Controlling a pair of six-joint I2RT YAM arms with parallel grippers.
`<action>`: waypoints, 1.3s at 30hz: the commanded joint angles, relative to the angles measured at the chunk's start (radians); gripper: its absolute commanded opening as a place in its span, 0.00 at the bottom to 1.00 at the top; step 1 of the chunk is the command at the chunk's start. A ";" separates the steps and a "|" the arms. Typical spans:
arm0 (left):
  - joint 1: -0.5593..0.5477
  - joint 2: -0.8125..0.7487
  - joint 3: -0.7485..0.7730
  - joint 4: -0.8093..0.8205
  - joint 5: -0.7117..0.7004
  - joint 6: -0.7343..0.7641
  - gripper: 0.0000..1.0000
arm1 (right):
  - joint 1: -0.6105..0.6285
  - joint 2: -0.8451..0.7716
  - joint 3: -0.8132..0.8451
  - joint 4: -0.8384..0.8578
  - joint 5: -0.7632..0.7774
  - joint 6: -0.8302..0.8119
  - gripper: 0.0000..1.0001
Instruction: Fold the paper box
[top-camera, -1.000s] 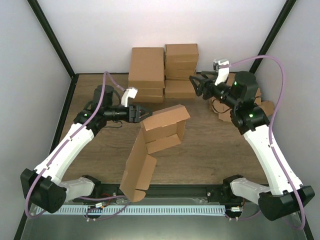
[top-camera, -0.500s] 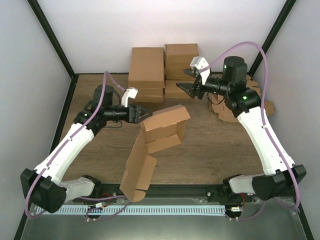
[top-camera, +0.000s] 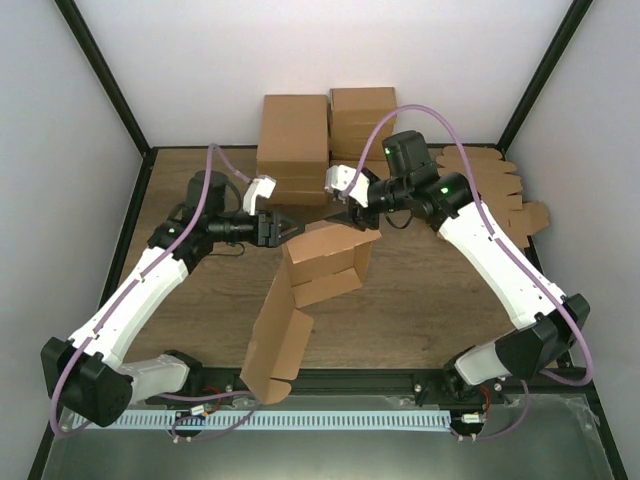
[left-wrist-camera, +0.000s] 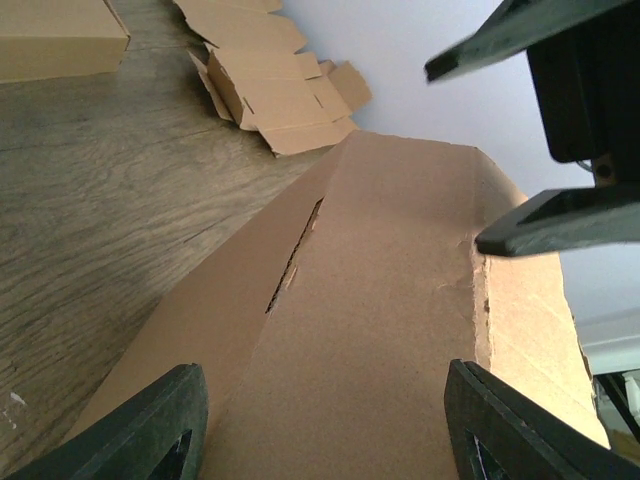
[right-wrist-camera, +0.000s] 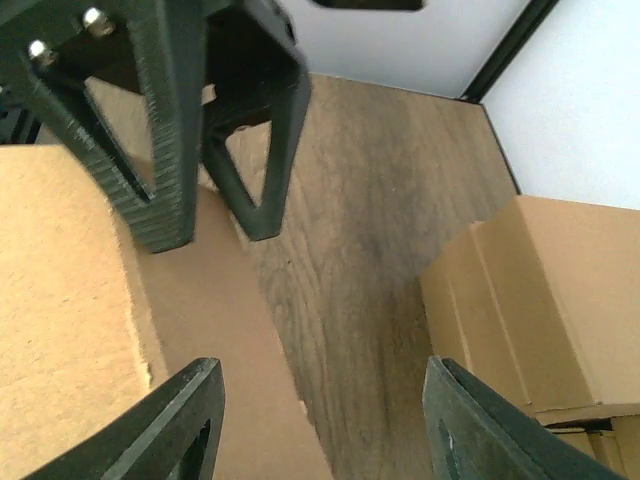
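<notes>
My right gripper should take the box's raised top (top-camera: 330, 241) to turn it base-down, as it stands on its side, its long lid panel (top-camera: 264, 335) toward the table's near edge.
The half-folded brown paper box (top-camera: 322, 262) stands mid-table, its long lid panel (top-camera: 272, 345) reaching to the near edge. My left gripper (top-camera: 292, 228) is open at the box's upper left edge. In the left wrist view (left-wrist-camera: 320, 380) the cardboard (left-wrist-camera: 380, 330) lies between its fingers. My right gripper (top-camera: 345, 208) is open and empty just above the box's raised top flap, facing the left gripper. In the right wrist view (right-wrist-camera: 322, 370) it hangs over the cardboard (right-wrist-camera: 60, 300) and the wood, with the left fingers (right-wrist-camera: 160, 130) just ahead.
Stacks of finished brown boxes (top-camera: 295, 145) stand at the back centre, also in the right wrist view (right-wrist-camera: 545, 300). A pile of flat box blanks (top-camera: 495, 190) lies at the back right. Black frame posts (top-camera: 100, 75) edge the table.
My right arm has swung left from the flat blanks at the back right to above the box's top flap. The left arm and the box have not moved.
</notes>
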 joint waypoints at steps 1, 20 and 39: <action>-0.007 0.000 -0.023 -0.026 0.019 0.024 0.68 | 0.028 -0.006 0.023 -0.086 0.018 -0.090 0.57; -0.007 -0.016 0.025 -0.052 -0.035 0.020 0.85 | 0.105 0.052 0.067 -0.228 0.006 -0.096 0.62; -0.007 -0.150 0.019 -0.175 -0.237 0.047 0.82 | 0.174 -0.031 -0.090 -0.074 0.140 -0.109 0.64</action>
